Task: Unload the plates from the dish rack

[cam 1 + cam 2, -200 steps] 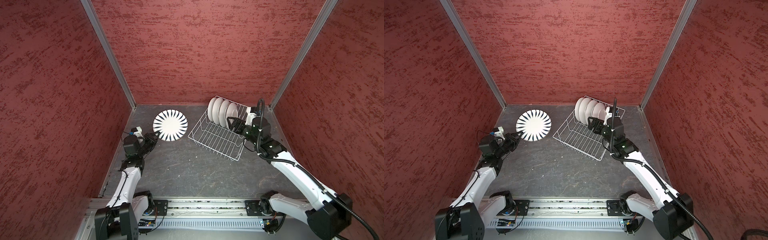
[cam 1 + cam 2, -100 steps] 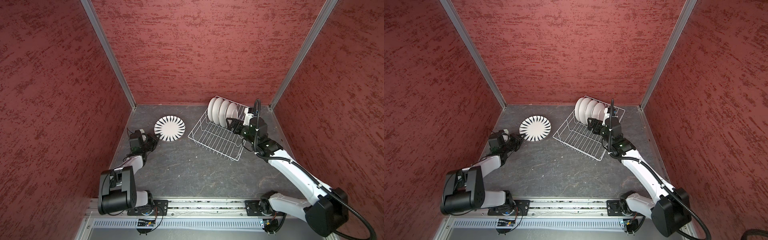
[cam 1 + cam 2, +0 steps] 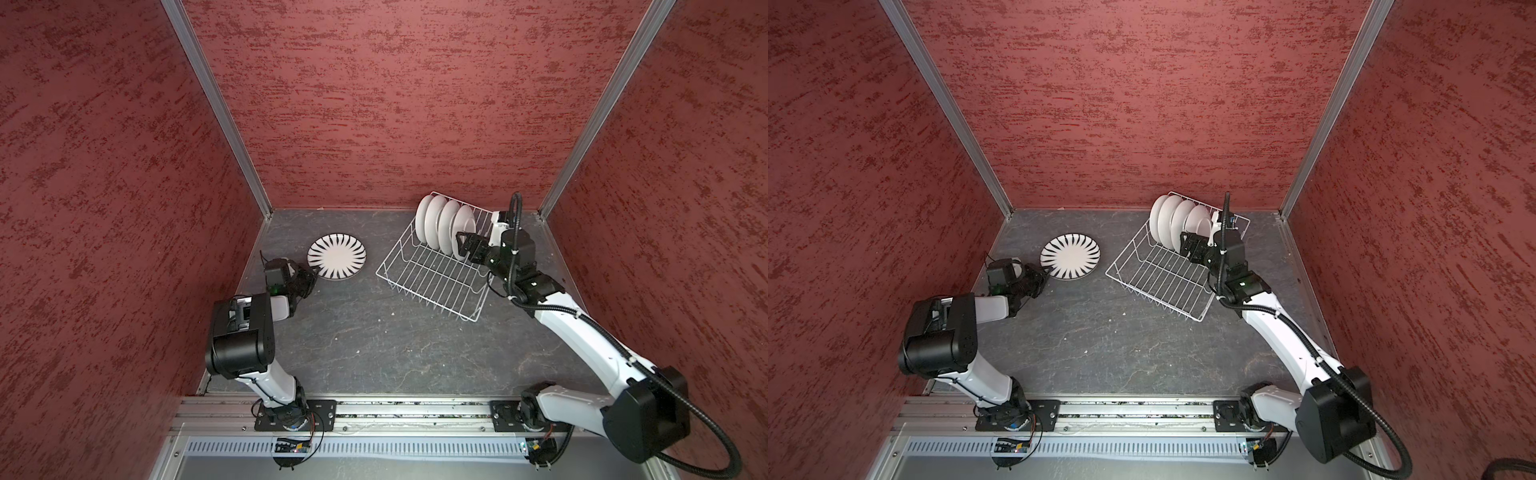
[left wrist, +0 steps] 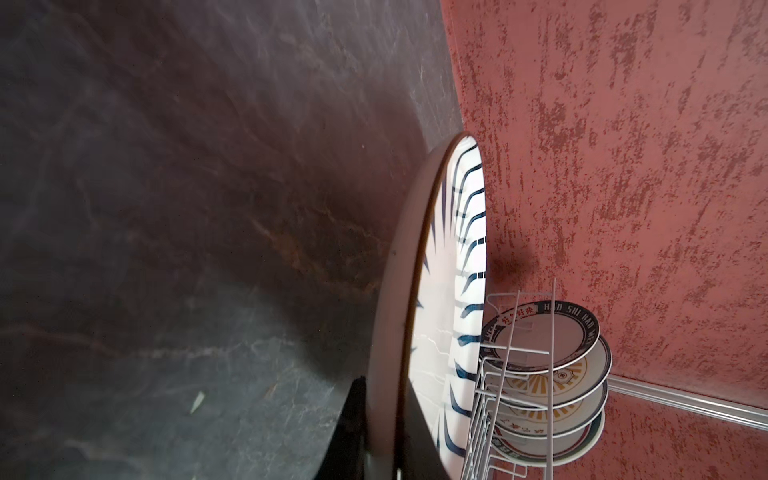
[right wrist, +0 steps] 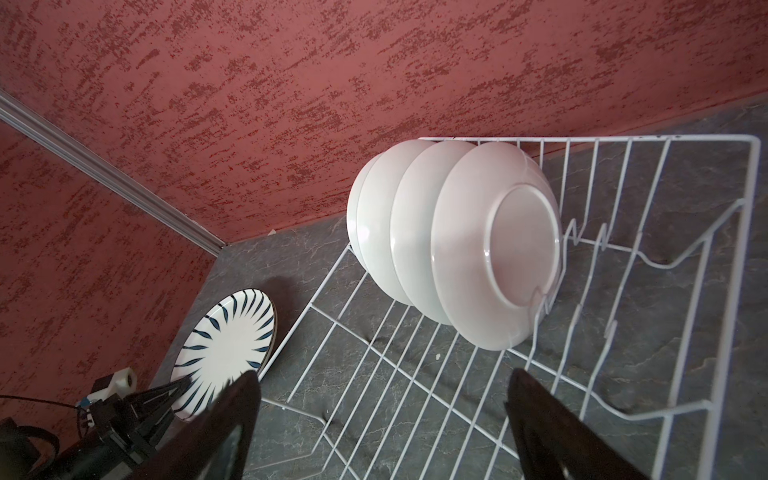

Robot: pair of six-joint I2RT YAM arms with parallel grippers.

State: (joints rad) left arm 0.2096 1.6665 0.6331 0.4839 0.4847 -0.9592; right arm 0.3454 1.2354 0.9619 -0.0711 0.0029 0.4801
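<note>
The striped plate [image 3: 336, 256] is facing up, low over clear table [image 4: 340, 324] next to the dish rack. My left gripper should go on bringing it down until its base sits flat, and then let go.
A white plate with black radial stripes [image 3: 336, 256] [image 3: 1070, 256] lies flat, low over the table at the back left. My left gripper [image 3: 313, 272] [image 4: 384, 415] is shut on its near rim. Whether the striped plate [image 4: 436, 291] touches the table I cannot tell. Several white plates [image 3: 440, 224] [image 3: 1173, 220] stand upright in the far end of the white wire dish rack [image 3: 432, 282] [image 3: 1158, 282], backs toward my right arm. My right gripper [image 3: 463, 245] [image 5: 382, 395] hangs open over the rack, just short of the nearest plate [image 5: 494, 253], with nothing between its fingers.
The rack [image 5: 754, 208] sits askew at the back right, close to the red back wall [image 3: 395, 104]. Red walls close the cell on both sides. A metal rail [image 3: 395, 411] runs along the front, where both arm bases stand.
My left arm has lowered the striped plate toward the table and folded back. My right gripper has edged closer to the nearest plate in the rack.
</note>
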